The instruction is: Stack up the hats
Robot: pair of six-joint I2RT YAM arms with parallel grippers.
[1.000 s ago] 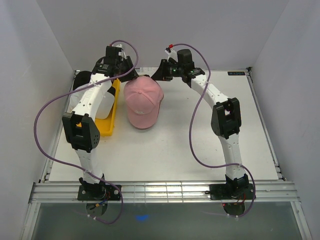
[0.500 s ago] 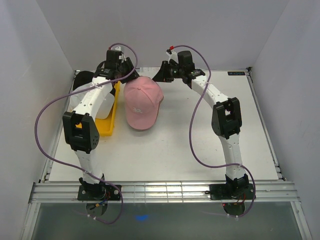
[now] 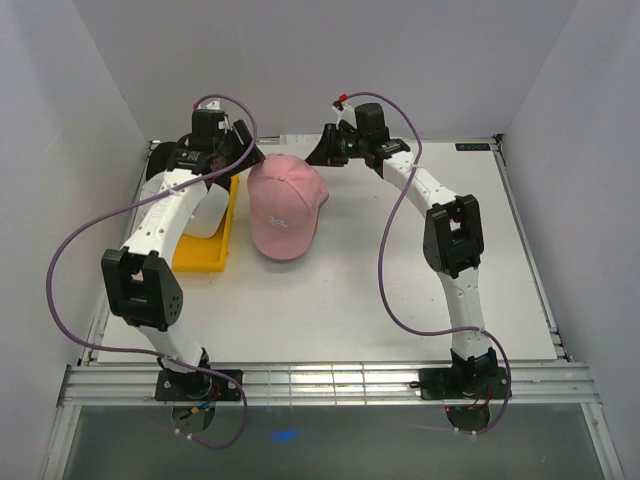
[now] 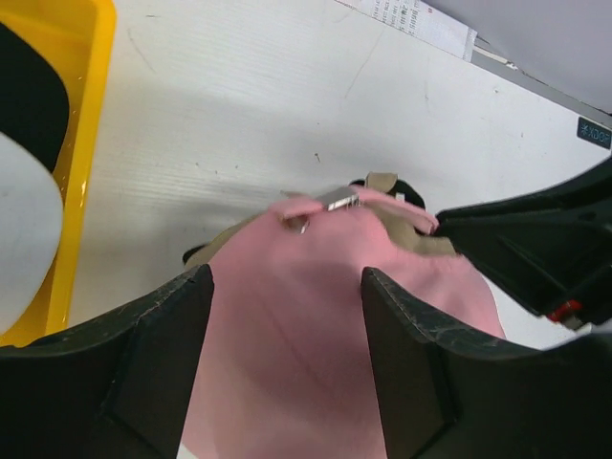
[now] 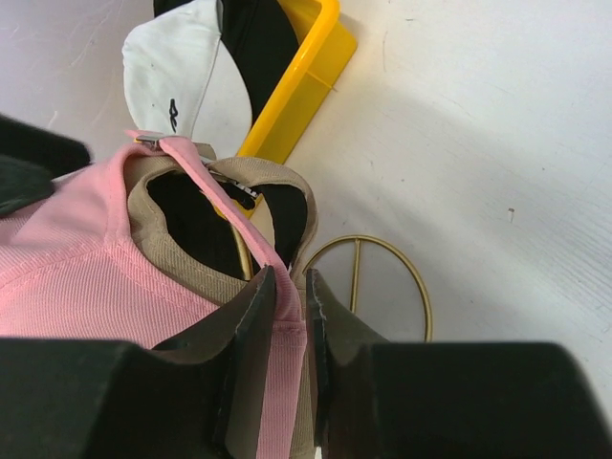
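Note:
The tan hat's rim [image 4: 411, 236] is showing past the pink hat's back strap. My left gripper should go over the pink hat's top [image 3: 284, 181] and push it down.
A pink hat [image 3: 285, 205] sits on top of a tan hat [image 5: 158, 249], brim toward the near side. My right gripper [image 3: 318, 152] is at the pink hat's back right. In the right wrist view it [image 5: 290, 277] is shut on the pink rim strap [image 5: 287, 316]. My left gripper [image 3: 232, 160] hovers open at the hat's back left. Pink fabric [image 4: 325, 316] shows between its fingertips [image 4: 287, 277] without being pinched. A white hat [image 3: 205, 215] and a black hat [image 5: 258, 38] lie in the yellow tray [image 3: 205, 255].
A gold wire stand [image 5: 421, 296] shows under the stacked hats at the back of the table. The yellow tray lies along the left edge, close beside the left arm. White walls close in the back and both sides.
My left gripper has opened wider and drawn back to the left, away from the pink hat's rear. Its elbow has swung left too. The right arm and the hat have stayed put.

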